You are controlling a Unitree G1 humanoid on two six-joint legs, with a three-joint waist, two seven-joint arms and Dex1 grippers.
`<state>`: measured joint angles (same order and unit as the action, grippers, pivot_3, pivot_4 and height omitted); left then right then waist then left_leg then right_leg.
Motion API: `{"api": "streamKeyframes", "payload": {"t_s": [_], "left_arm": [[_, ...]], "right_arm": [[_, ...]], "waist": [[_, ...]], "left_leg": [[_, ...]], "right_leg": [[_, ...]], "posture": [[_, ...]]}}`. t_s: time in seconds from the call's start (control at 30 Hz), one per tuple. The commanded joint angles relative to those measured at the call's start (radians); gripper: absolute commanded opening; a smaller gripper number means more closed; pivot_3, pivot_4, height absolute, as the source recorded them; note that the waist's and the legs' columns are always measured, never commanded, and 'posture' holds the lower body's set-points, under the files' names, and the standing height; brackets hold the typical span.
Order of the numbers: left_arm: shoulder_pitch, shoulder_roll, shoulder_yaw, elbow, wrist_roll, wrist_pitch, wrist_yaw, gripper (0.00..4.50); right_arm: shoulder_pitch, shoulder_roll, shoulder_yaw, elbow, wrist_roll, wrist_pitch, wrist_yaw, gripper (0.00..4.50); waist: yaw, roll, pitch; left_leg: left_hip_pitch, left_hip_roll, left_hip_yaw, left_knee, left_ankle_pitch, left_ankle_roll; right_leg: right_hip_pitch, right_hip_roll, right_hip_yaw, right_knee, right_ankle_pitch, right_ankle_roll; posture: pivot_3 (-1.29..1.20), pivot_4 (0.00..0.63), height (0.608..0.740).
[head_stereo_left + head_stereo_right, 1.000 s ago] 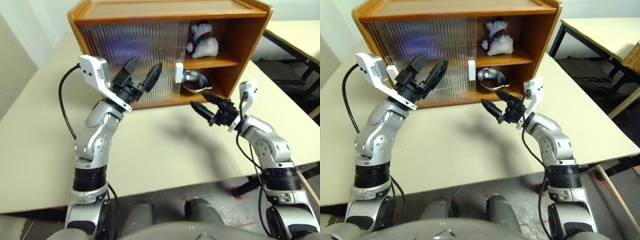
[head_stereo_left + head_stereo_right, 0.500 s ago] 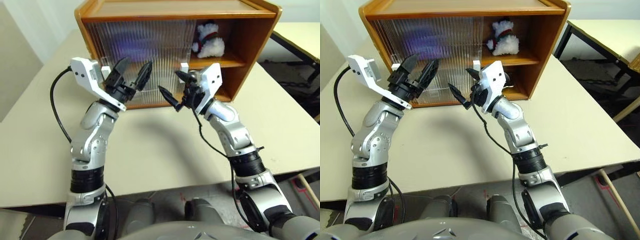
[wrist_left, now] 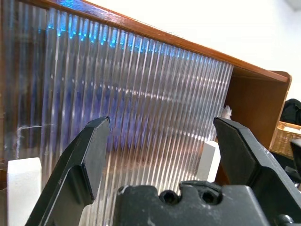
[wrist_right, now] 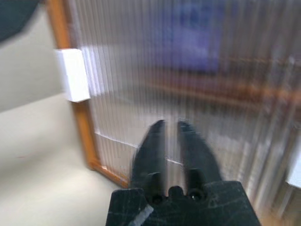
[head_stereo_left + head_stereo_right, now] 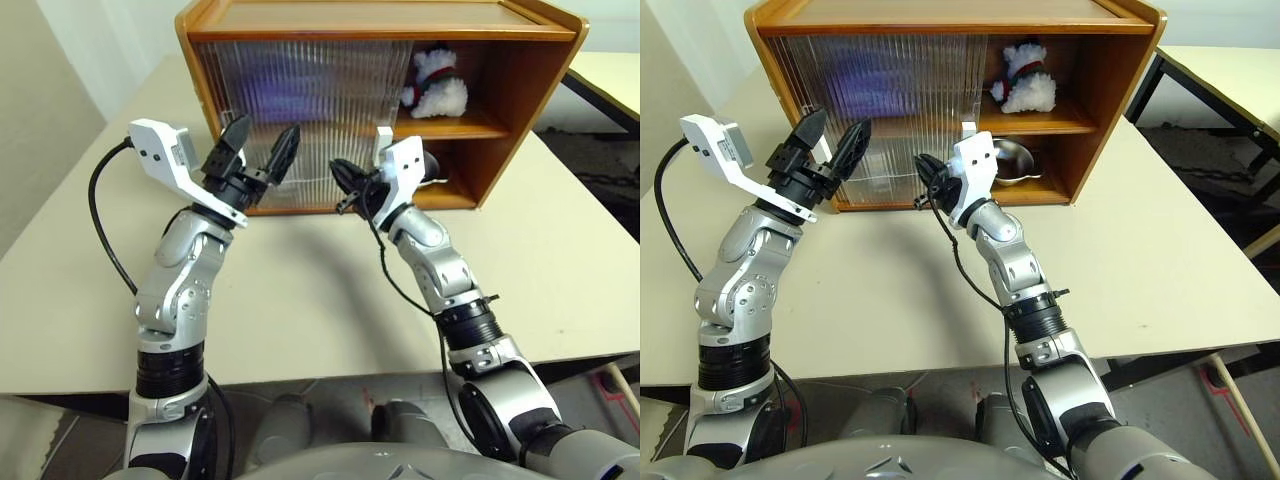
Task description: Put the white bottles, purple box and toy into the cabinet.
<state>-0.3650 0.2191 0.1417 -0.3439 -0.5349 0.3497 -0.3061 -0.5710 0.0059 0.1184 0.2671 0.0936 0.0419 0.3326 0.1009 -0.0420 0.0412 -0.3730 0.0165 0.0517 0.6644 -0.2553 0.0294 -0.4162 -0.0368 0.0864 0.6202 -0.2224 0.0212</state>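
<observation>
My right gripper should keep pushing the white handle until the door covers the open shelves, as the toy sits out of the ribbed door's way.
The cabinet stands at the back of the table, its ribbed doors covering the left and middle. On the open upper right shelf sits the toy, a white plush with red and green. A blurred purple patch shows through the ribbed door; I cannot tell its shape. The white bottles are hidden. My left gripper hangs open in front of the doors, holding nothing. Close before the lower part of the doors, my right gripper is shut and empty, beside a white handle.
A silver dish lies on the lower right shelf, partly behind my right wrist. Another white handle sits at the doors' left edge. The pale table spreads in front of the cabinet. A second table stands to the right.
My right gripper has swung left and in toward the ribbed doors and has shut. The left gripper has stayed open and nearly still. The camera has shifted.
</observation>
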Motion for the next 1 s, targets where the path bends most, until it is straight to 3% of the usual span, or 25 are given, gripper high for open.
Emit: {"api": "streamKeyframes", "payload": {"t_s": [0.03, 0.67, 1.0], "left_arm": [[0.005, 0.005, -0.005, -0.01, 0.001, 0.01, 0.0, 4.5], [-0.016, -0.014, -0.03, 0.022, 0.003, 0.004, -0.017, 4.5], [-0.031, -0.019, -0.033, 0.047, 0.002, 0.001, -0.034, 4.5]], "right_arm": [[-0.025, 0.005, -0.023, 0.048, -0.058, -0.059, -0.102, 0.02], [0.011, -0.016, -0.07, 0.001, -0.192, -0.069, -0.38, 0.02], [0.032, -0.037, -0.133, 0.006, -0.311, -0.029, -0.637, 0.02]], "waist": [[0.0, 0.0, 0.0], [-0.002, 0.0, 0.0], [-0.027, 0.0, 0.0]], "left_leg": [[-0.001, 0.0, 0.0, 0.0, 0.0, 0.0], [-0.003, 0.0, 0.001, 0.0, 0.0, 0.001], [-0.004, 0.0, 0.002, 0.0, 0.003, 0.004]], "right_leg": [[-0.001, 0.0, 0.0, 0.0, 0.0, 0.0], [-0.005, 0.0, 0.001, 0.002, 0.0, -0.001], [-0.005, 0.0, 0.002, 0.002, 0.0, -0.002]], "posture": [[0.25, 0.0, 0.74], [0.2, 0.0, 0.74], [0.17, 0.0, 0.74]]}}
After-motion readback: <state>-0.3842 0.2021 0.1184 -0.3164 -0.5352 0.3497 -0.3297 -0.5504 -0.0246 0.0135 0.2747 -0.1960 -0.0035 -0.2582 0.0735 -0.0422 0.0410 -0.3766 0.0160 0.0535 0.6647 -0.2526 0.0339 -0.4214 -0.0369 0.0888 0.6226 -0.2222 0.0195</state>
